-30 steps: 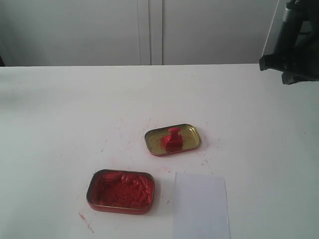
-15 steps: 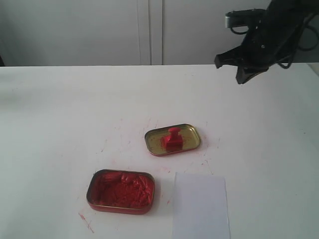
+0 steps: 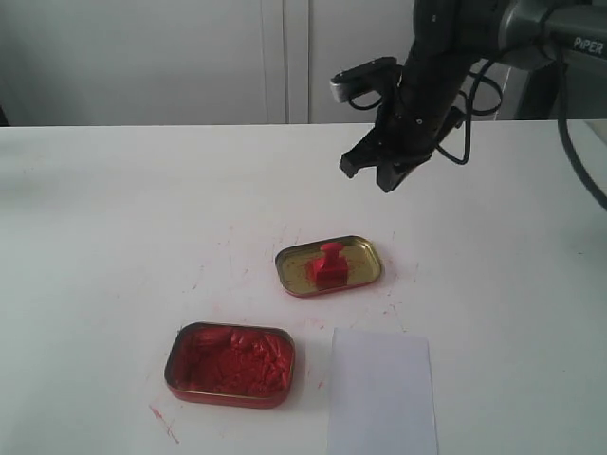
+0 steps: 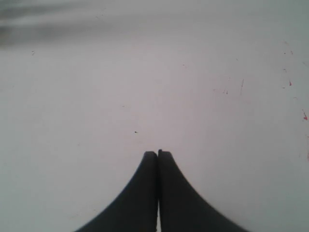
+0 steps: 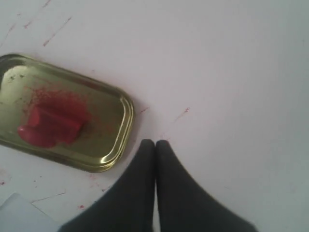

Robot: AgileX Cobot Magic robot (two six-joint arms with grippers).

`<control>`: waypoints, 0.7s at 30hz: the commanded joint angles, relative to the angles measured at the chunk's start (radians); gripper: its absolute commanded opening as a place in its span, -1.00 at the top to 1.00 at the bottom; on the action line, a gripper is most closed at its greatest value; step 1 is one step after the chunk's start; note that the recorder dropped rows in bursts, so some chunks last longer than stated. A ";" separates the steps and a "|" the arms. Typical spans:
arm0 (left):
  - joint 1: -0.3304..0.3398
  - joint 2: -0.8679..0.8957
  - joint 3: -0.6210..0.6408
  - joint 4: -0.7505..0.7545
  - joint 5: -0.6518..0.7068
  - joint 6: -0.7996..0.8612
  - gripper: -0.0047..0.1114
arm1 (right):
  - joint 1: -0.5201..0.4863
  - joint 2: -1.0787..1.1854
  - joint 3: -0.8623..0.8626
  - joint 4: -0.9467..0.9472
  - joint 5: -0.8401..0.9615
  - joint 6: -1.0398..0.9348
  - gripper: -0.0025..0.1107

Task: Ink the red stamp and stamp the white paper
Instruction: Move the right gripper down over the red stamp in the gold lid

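Note:
Red smears (image 5: 77, 102) are spread around the red stamp's base, so I expect a hidden red patch to show in the gold lid when I lift the stamp (image 3: 329, 269).
The red stamp (image 3: 328, 265) stands knob-up in the gold lid (image 3: 365, 254) at the table's middle; the right wrist view shows the red stamp (image 5: 48, 126) in the gold lid (image 5: 108, 104) too. My right gripper (image 3: 369, 176) hangs shut and empty in the air above and behind the lid, and in its own view the right gripper (image 5: 155, 143) has its tips pressed together. The white paper (image 3: 382, 391) lies at the front edge, right of the ink tin (image 3: 230, 364); a corner of the white paper (image 5: 19, 215) shows in the right wrist view. My left gripper (image 4: 157, 153) is shut over bare tabletop.
The tin of lumpy red ink paste sits open at the front left. Red smears (image 3: 163, 423) mark the white tabletop around the tins. A white wall with cabinet panels (image 3: 285, 57) runs behind the table.
The right arm has swung in from the upper right edge towards the middle and lower, now hanging above and behind the gold lid. Stamp, tins and paper have not moved.

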 commanded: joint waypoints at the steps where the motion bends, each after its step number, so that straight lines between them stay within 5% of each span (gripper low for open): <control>1: -0.007 -0.004 0.005 -0.003 -0.002 0.000 0.92 | 0.040 0.001 -0.010 -0.002 0.006 -0.122 0.96; 21: -0.007 -0.004 0.005 -0.003 -0.002 0.000 0.92 | 0.105 0.012 0.032 0.148 0.083 -1.108 0.94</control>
